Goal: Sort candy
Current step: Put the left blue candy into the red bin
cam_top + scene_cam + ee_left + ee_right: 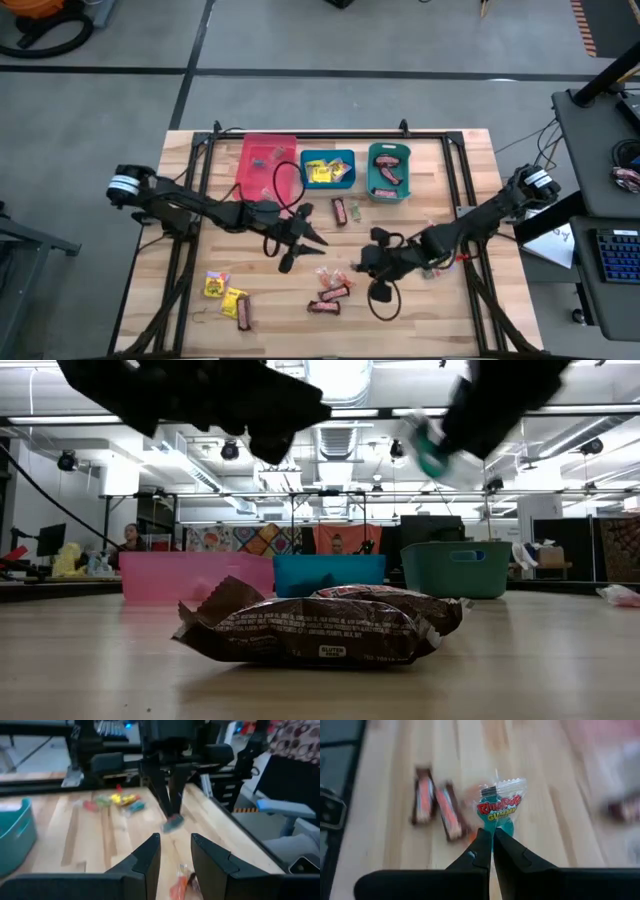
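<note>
My right gripper should continue to move the teal candy's loose end (430, 460), which faces my left gripper's open fingers (309, 254), toward them until they close on it, then release.
My right gripper (491, 837), right of the table's middle (372, 262), is shut on a clear-wrapped teal candy (497, 807); the candy also shows high above the table in the low view (430, 452). My left gripper (175, 847) is open and empty, left of the middle (300, 245), facing the right gripper. Two dark bars (437, 802) lie on the table under the right gripper and show close up in the low view (310, 628). Yellow packets (222, 292) and a dark bar (245, 313) lie at the near left. Small candies (112, 801) lie near the right arm. My right gripper pinches the candy's wrapper by the end nearest the fingers (492, 826), between its two fingertips. The rest of the candy sticks out beyond the fingertips. The candy is lifted clear of the table.
A pink bin (268, 160), a blue bin (328, 168) with yellow packets and a teal bin (389, 172) with dark bars stand in a row at the far side. One dark bar lies before them, with a small green candy beside it. A dark frame (455, 170) edges the table.
</note>
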`<state>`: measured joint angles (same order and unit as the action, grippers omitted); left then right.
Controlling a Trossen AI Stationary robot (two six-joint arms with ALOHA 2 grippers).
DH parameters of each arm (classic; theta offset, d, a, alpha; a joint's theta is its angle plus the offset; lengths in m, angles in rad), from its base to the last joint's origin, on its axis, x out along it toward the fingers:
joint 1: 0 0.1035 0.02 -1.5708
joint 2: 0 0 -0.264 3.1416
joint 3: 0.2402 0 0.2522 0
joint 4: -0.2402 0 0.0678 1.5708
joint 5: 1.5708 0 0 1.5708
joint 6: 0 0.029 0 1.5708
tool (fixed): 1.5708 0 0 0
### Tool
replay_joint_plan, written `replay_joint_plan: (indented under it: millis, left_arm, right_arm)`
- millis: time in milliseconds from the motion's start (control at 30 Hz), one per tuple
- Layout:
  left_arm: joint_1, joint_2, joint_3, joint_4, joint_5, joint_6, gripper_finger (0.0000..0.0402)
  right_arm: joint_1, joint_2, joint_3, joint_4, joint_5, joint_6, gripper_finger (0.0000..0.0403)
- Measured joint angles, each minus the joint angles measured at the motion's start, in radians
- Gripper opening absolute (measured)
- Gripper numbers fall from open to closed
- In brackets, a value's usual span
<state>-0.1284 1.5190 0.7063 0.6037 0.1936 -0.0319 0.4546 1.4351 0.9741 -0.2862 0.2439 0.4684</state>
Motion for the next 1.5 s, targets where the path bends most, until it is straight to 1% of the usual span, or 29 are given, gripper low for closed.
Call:
replay_joint_plan:
  millis: [100, 233, 367, 500, 633, 900, 1000, 1133, 1167, 1233, 1333, 1433, 1500]
  left_arm:
    - [0.001, 0.055, 0.0, 0.073, 0.034, 0.001, 0.0093]
    - [0.0, 0.12, 0.0, 0.15, 0.044, 0.001, 0.0093]
    - [0.0, 0.152, 0.0, 0.181, 0.071, 0.0, 0.0093]
    - [0.002, 0.152, 0.0, 0.201, 0.078, -0.003, 0.0093]
    - [0.002, 0.152, 0.0, 0.242, 0.078, -0.003, 0.0093]
    - [0.002, 0.152, 0.0, 0.243, 0.077, 0.023, 0.0088]
    - [0.004, 0.152, 0.0, 0.243, 0.077, 0.036, 0.0066]
    - [0.011, 0.152, 0.0, 0.242, 0.076, 0.043, 0.0013]
    - [0.014, 0.152, 0.0, 0.242, 0.076, 0.039, 0.0008]
    - [0.021, 0.152, 0.0, 0.241, 0.077, 0.027, 0.001]
    - [0.031, 0.144, 0.0, 0.229, 0.077, 0.021, 0.0011]
    - [0.052, 0.113, 0.0, 0.169, 0.077, 0.019, 0.0003]
    - [0.069, 0.08, 0.0, 0.087, 0.077, 0.018, 0.0002]
  right_arm:
    - [-0.04, 0.004, 0.0, 0.1, -0.052, -0.126, 0.0009]
    - [-0.104, 0.007, -0.002, 0.183, -0.156, -0.23, 0.0009]
    - [-0.155, 0.007, -0.002, 0.243, -0.241, -0.295, 0.0009]
    - [-0.199, 0.007, -0.002, 0.27, -0.328, -0.314, 0.0009]
    - [-0.225, 0.007, -0.002, 0.269, -0.332, -0.333, 0.0009]
    - [-0.253, 0.007, -0.002, 0.27, -0.342, -0.358, 0.0009]
    - [-0.256, 0.007, -0.002, 0.27, -0.338, -0.374, 0.0009]
    - [-0.261, 0.005, -0.002, 0.267, -0.308, -0.366, 0.0016]
    - [-0.263, 0.003, -0.002, 0.265, -0.304, -0.365, 0.0022]
    - [-0.271, 0.0, -0.002, 0.263, -0.3, -0.363, 0.0039]
    - [-0.291, -0.013, -0.002, 0.252, -0.297, -0.344, 0.0075]
    - [-0.313, -0.033, -0.001, 0.225, -0.291, -0.338, 0.0113]
    - [-0.329, -0.053, -0.001, 0.2, -0.277, -0.337, 0.0135]
